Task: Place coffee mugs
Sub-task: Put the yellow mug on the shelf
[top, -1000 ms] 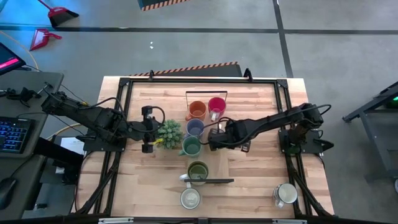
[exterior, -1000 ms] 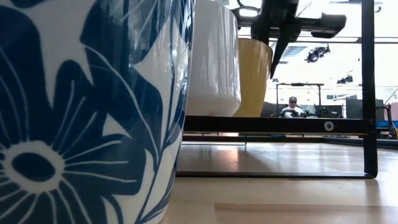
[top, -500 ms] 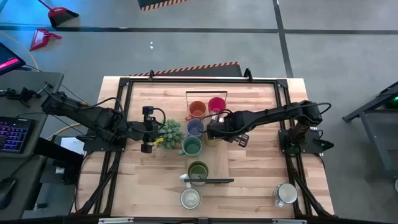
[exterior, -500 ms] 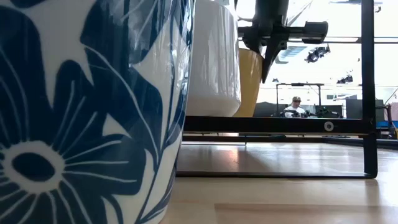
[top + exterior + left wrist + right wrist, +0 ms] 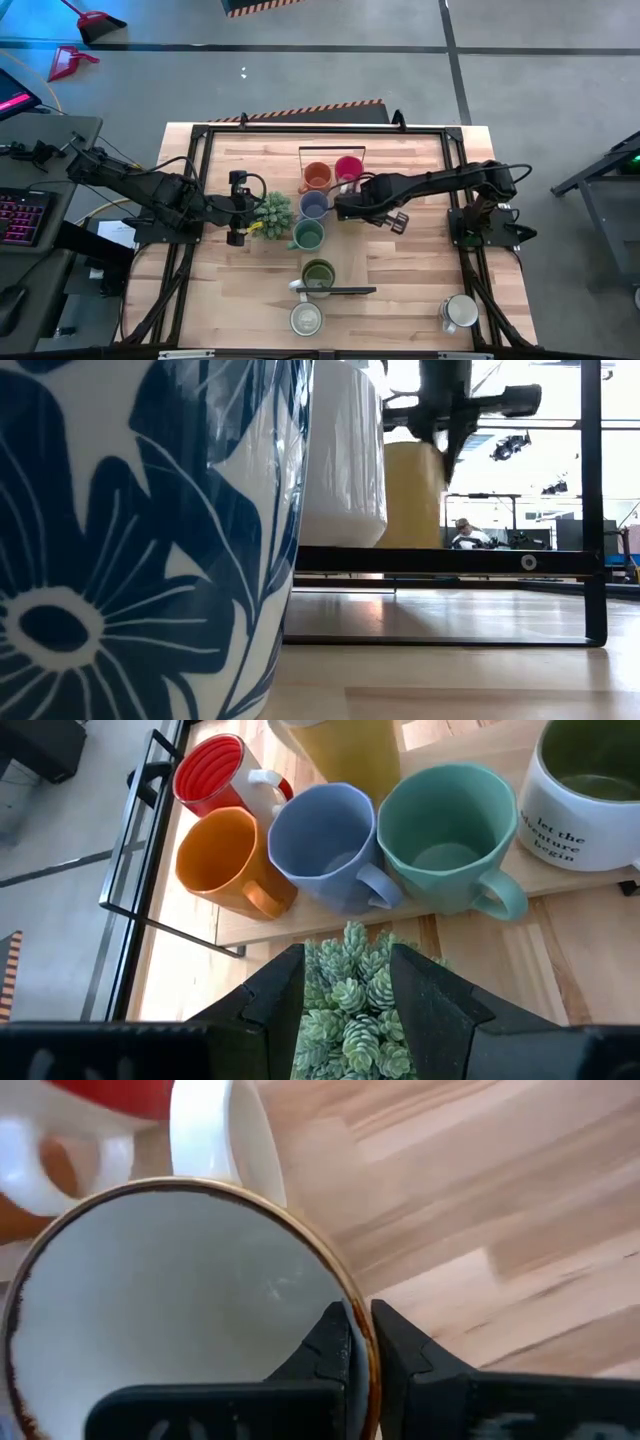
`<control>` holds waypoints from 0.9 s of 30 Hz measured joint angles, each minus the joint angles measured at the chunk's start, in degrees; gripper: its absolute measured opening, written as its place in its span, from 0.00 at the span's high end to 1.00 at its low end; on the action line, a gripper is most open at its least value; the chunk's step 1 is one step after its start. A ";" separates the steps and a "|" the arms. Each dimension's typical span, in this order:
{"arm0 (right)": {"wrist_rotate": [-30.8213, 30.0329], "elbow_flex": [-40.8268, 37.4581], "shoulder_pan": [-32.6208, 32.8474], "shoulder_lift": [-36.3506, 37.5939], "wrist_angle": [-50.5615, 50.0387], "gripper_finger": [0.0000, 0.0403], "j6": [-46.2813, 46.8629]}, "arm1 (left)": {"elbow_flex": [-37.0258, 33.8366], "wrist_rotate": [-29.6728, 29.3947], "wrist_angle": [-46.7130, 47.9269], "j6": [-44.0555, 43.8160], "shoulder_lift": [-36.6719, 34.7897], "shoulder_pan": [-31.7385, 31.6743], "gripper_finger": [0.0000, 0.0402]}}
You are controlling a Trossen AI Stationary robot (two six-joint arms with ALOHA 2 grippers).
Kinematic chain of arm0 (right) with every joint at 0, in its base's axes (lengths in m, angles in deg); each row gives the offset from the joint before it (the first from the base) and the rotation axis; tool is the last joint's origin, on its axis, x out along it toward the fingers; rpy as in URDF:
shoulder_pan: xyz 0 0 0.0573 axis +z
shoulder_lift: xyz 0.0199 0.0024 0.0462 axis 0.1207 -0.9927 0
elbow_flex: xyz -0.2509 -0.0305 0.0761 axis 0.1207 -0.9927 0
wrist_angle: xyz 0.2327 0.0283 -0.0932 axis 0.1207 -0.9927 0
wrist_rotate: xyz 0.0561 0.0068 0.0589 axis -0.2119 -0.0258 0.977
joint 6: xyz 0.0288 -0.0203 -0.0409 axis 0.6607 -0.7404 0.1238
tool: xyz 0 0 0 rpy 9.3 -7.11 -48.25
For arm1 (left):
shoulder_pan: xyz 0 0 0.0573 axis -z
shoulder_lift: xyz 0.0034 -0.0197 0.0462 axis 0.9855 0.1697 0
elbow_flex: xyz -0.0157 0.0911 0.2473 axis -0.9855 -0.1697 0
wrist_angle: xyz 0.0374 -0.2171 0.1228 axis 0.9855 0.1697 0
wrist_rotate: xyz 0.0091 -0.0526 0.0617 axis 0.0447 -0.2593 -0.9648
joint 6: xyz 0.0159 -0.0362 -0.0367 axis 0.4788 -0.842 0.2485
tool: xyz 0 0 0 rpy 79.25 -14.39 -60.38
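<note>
The yellow mug (image 5: 415,495) sticks out past the open edge of the wooden shelf, so next my right gripper moves the mug back in next to the lavender mug (image 5: 313,205) before opening.
Orange (image 5: 317,177), pink-red (image 5: 348,168), lavender (image 5: 314,205), teal (image 5: 308,235) and olive-lined (image 5: 318,273) mugs stand on their bases in a cluster at mid-table. Two white mugs stand near the near edge (image 5: 307,319) (image 5: 460,312). My right gripper (image 5: 342,208) is shut on a yellow, brown-rimmed mug (image 5: 345,750) beside the lavender and pink-red ones. My left gripper (image 5: 250,212) is part open around the spiky green potted plant (image 5: 272,213), left of the cluster. My right gripper pinches the yellow mug's brown rim (image 5: 362,1342), one finger inside the white bowl and one outside. The fingers (image 5: 445,420) come from above, and the mug (image 5: 410,495) hangs about upright below them. A black bar hides its base. My left gripper has the plant's leafy top (image 5: 350,1010) between its two fingers (image 5: 275,990), coming level from the table's left. The pot below is hidden.
A black wire frame (image 5: 332,150) borders the far mugs, and a black bar (image 5: 345,291) lies by the olive-lined mug. Black rails run along both table sides. A blue-flowered white mug (image 5: 140,540) fills the low view. A person (image 5: 462,535) sits far behind the table.
My right gripper has carried the yellow mug toward the table's far edge, from beside the teal mug to beside the lavender and pink-red mugs. The mug stayed in its hold and shifted right in the low view.
</note>
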 joint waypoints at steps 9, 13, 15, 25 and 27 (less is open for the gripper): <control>-4.53 5.03 -0.07 -0.14 -2.08 1.00 -2.04 | 0.00 0.14 -0.05 1.92 0.02 0.00 0.66; -4.57 4.84 -0.07 -0.13 -1.19 1.00 -2.08 | 0.00 0.17 -0.08 1.92 0.02 0.00 0.66; -4.47 4.77 -0.07 -0.47 -1.20 1.00 -2.14 | 0.00 0.17 -0.08 1.92 0.02 0.02 0.66; -3.40 4.77 -0.78 -3.40 1.82 1.00 -4.18 | 0.00 0.22 -1.82 1.95 0.02 0.02 0.66; -3.84 4.77 -0.92 -3.39 2.01 1.00 -4.31 | 0.00 0.22 -1.82 1.95 0.00 0.00 0.66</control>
